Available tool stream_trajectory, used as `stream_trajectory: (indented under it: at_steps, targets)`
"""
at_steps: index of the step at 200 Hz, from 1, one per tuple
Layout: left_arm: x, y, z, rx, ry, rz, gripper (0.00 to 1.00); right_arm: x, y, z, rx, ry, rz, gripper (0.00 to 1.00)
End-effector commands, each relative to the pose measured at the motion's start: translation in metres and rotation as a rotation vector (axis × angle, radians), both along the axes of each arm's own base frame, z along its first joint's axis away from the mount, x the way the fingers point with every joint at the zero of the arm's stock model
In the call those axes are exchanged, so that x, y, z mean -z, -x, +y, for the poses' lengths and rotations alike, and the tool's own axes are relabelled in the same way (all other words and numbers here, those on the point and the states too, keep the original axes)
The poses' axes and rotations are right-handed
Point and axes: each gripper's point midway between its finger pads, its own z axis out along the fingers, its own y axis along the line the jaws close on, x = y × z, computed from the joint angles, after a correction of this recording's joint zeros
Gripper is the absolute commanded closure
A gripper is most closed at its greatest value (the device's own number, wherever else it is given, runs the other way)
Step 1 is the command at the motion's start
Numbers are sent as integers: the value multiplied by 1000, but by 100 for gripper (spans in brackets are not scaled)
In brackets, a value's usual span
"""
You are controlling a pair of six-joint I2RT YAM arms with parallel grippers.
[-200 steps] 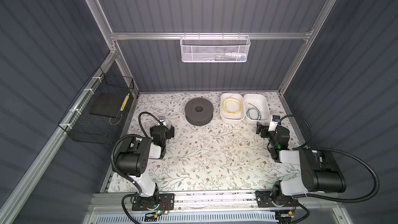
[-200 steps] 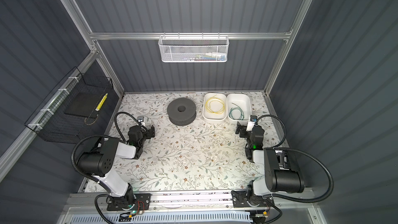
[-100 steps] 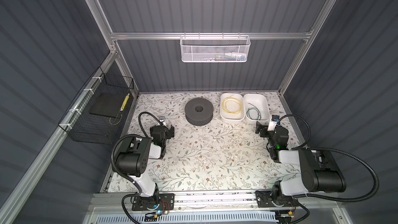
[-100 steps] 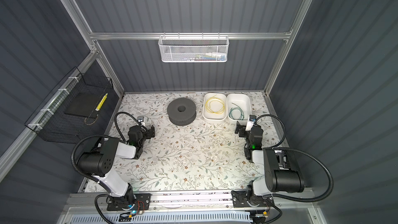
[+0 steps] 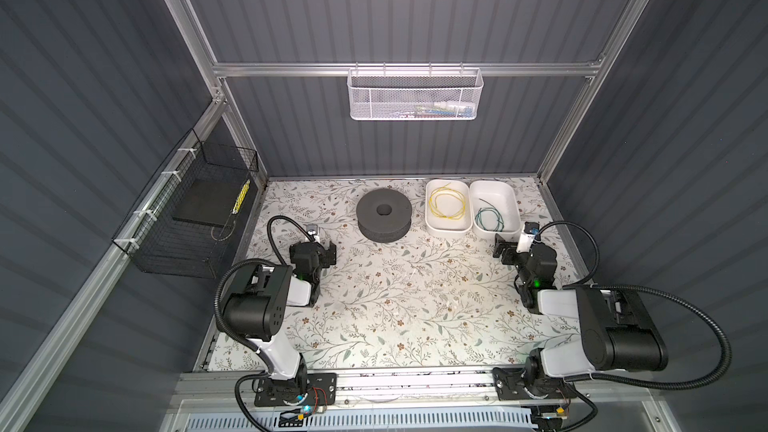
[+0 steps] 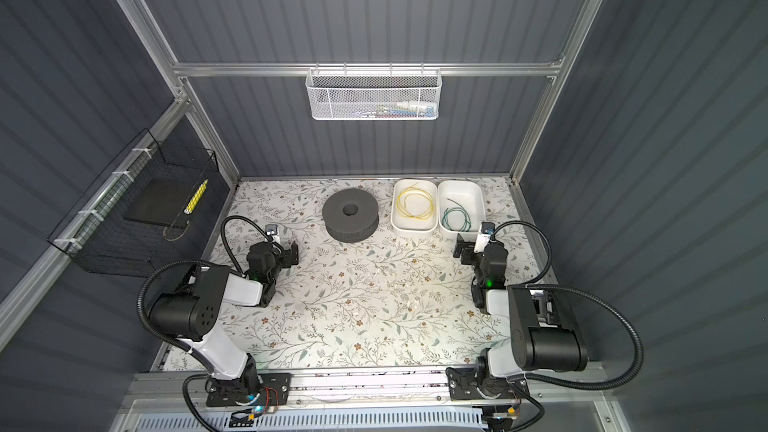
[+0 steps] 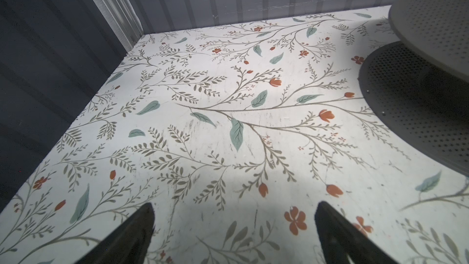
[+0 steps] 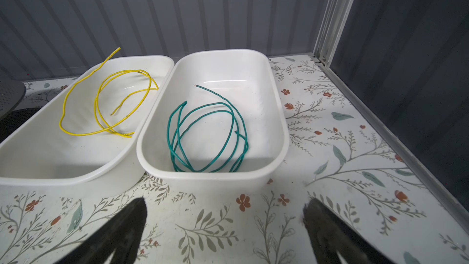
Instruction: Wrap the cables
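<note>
The dark grey plastic spool [image 5: 384,213] is standing far to the left of the robot's right gripper, so the left gripper needs to grab its near rim [image 5: 360,221] and bring the spool to the middle before wrapping.
The cables lie in two white tubs at the back right. A thin yellow wire [image 5: 447,216] [image 8: 86,134] curls in loose loops in the left tub [image 5: 448,229], with one end poking over the rim. A green wire [image 5: 488,218] [image 8: 175,133] is coiled in the right tub [image 5: 494,185]. My right gripper [image 5: 502,249] [image 8: 224,200] is open and empty, low over the table just in front of the right tub. My left gripper [image 5: 324,252] [image 7: 234,204] is open and empty over bare table at the left. A dark grey plastic spool [image 5: 383,211] [image 7: 418,97] stands between it and the tubs.
A white mesh basket [image 5: 415,95] hangs on the back wall. A black wire basket [image 5: 187,218] is fixed to the left wall. Ribbed grey walls and aluminium posts close in the flower-patterned table on three sides.
</note>
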Motion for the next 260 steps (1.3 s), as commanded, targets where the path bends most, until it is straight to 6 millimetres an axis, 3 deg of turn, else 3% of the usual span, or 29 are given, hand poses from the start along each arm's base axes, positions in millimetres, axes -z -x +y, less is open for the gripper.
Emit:
stream_trajectory:
  at_steps: [1, 42, 71, 91, 109, 134, 152, 162, 179, 192, 212, 239, 260]
  targets:
    - [-1, -3, 1, -2, 19, -5, 1, -6, -2, -4, 21, 7, -15, 1]
    - [-3, -2, 2, -9, 18, -14, 1, -9, -1, -4, 24, 14, -26, 1]
    - [-22, 1, 4, -19, 17, -42, 1, -35, 0, 6, 17, 67, -2, 1]
    - [-54, 2, -4, 27, 30, -37, 1, -65, 2, 19, 25, 70, 49, 1]
    - [-88, 2, -9, 35, 87, -28, 1, -106, 5, 28, 102, 28, 128, 1]
    - [-141, 10, -17, 57, 183, -51, 1, -149, 24, 36, 164, -7, 256, 1]
    - [-181, 23, -24, 82, 277, -137, 1, -159, 37, 41, 166, -103, 332, 1]
    - [-200, 32, -26, 89, 345, -172, 1, -153, 41, 42, 190, -184, 347, 1]
    - [-226, 48, -19, 16, 502, -208, 0, -156, 52, 54, 89, -299, 338, 1]
    - [-230, 62, -4, -111, 606, -192, 0, -153, 58, 60, 36, -339, 317, 1]
    - [-213, 90, 28, -359, 707, -177, 1, -147, 68, 64, -7, -370, 278, 1]
    - [-197, 95, 16, -290, 723, -147, 0, -154, 85, 73, -75, -470, 201, 4]
    - [-182, 94, 1, -225, 738, -67, 0, -141, 92, 67, -39, -569, 127, 14]
